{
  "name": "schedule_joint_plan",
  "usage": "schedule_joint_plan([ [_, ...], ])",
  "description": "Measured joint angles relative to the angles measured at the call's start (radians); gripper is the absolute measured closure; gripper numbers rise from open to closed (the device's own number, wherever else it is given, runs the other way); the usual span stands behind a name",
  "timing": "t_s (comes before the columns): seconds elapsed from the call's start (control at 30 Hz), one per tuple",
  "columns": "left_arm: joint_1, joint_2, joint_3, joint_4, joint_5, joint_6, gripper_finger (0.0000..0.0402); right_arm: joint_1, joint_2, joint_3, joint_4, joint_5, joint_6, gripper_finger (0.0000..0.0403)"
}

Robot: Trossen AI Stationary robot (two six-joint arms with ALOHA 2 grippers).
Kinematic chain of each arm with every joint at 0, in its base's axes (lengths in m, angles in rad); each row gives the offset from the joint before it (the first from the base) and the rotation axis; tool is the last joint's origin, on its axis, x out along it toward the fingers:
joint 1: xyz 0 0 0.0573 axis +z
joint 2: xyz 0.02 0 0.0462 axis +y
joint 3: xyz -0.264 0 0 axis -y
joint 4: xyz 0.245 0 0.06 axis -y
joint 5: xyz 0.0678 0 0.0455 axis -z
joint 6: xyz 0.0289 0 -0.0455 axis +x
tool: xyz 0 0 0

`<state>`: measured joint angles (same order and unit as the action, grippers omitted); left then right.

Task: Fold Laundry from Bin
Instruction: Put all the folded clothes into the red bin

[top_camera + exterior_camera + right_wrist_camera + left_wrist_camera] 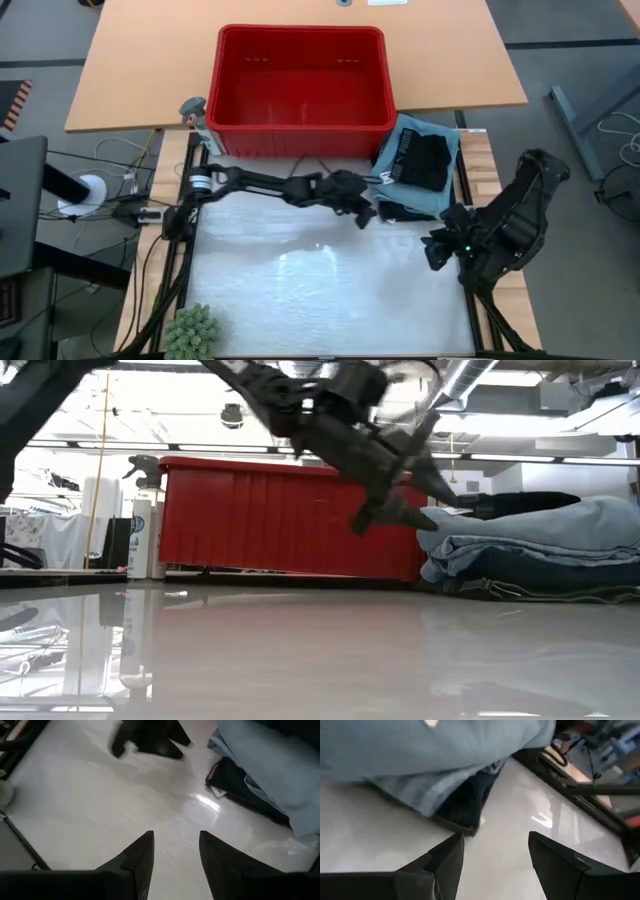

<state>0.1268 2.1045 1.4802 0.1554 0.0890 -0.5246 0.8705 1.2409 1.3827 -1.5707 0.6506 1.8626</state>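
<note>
The light blue cloth and black garment lie on the dark cloth [401,213]. The stack [418,165] will move along together when I pull its bottom.
The red bin [300,90] stands at the table's far edge, and only its red floor shows inside. The laundry [420,165] lies stacked at the far right corner, next to the bin: light blue cloth [430,750] with a black garment on top and dark cloth [465,805] at the bottom, resting on the white table. My left gripper [365,213] reaches across the middle, open, just short of the stack's near left corner and above the table [400,500]. My right gripper [436,250] hovers open near the right edge, with nothing between its fingers [176,837].
A white spray bottle [195,115] stands at the bin's left corner. A green spiky ball [192,332] sits at the near left corner. The glossy white surface [320,290] between the arms holds nothing else. Black frame rails [465,190] run along the table's sides.
</note>
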Motion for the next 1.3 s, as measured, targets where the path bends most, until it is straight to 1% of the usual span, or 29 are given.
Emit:
schedule_joint_plan([
  [0.07,-0.003,0.079,0.117,-0.057,0.012,-0.093,0.0191,0.011,-0.009,0.000,0.000,0.008,-0.010,0.0223],
  [0.17,-0.004,0.180,0.257,-0.146,0.063,-0.198,0.0191,0.030,-0.012,0.000,0.000,0.012,-0.028,0.0224],
  [0.2,-0.004,0.211,0.300,-0.165,0.063,-0.235,0.0191,0.035,-0.011,0.000,0.000,0.018,-0.035,0.0224],
  [0.27,-0.005,0.259,0.373,-0.252,0.066,-0.309,0.0191,0.053,-0.010,0.000,0.000,0.031,-0.036,0.0224],
  [0.33,-0.005,0.298,0.421,-0.297,0.057,-0.364,0.0191,0.068,-0.010,0.000,0.000,0.038,-0.036,0.0224],
  [0.43,-0.005,0.323,0.437,-0.335,0.032,-0.432,0.0191,0.091,-0.009,0.000,0.000,0.071,-0.034,0.0224],
  [0.5,-0.004,0.323,0.437,-0.390,0.016,-0.473,0.0191,0.103,-0.009,0.000,0.003,0.092,-0.034,0.0224],
  [0.6,-0.009,0.317,0.437,-0.434,-0.048,-0.518,0.0191,0.113,-0.009,0.000,0.003,0.115,-0.034,0.0224],
  [0.67,-0.014,0.315,0.437,-0.391,-0.097,-0.539,0.0191,0.112,-0.009,0.000,0.004,0.131,-0.034,0.0224],
  [0.8,-0.015,0.312,0.438,-0.289,-0.116,-0.584,0.0191,0.112,-0.009,0.000,0.004,0.138,-0.042,0.0224],
  [0.87,-0.017,0.313,0.439,-0.295,-0.120,-0.613,0.0191,0.112,-0.009,0.000,0.004,0.139,-0.054,0.0224],
  [0.93,-0.021,0.316,0.438,-0.336,-0.123,-0.622,0.0191,0.112,-0.009,0.000,0.004,0.141,-0.061,0.0224],
  [1.03,-0.031,0.318,0.438,-0.360,-0.177,-0.636,0.0191,0.112,-0.009,0.001,0.005,0.141,-0.061,0.0224],
  [1.1,-0.036,0.318,0.438,-0.334,-0.202,-0.644,0.0191,0.111,-0.009,0.001,0.005,0.144,-0.063,0.0224],
  [1.23,-0.044,0.336,0.439,-0.259,-0.212,-0.691,0.0191,0.111,-0.009,0.001,0.005,0.164,-0.066,0.0224],
  [1.3,-0.046,0.352,0.439,-0.259,-0.189,-0.713,0.0191,0.111,-0.009,0.001,0.006,0.164,-0.069,0.0224],
])
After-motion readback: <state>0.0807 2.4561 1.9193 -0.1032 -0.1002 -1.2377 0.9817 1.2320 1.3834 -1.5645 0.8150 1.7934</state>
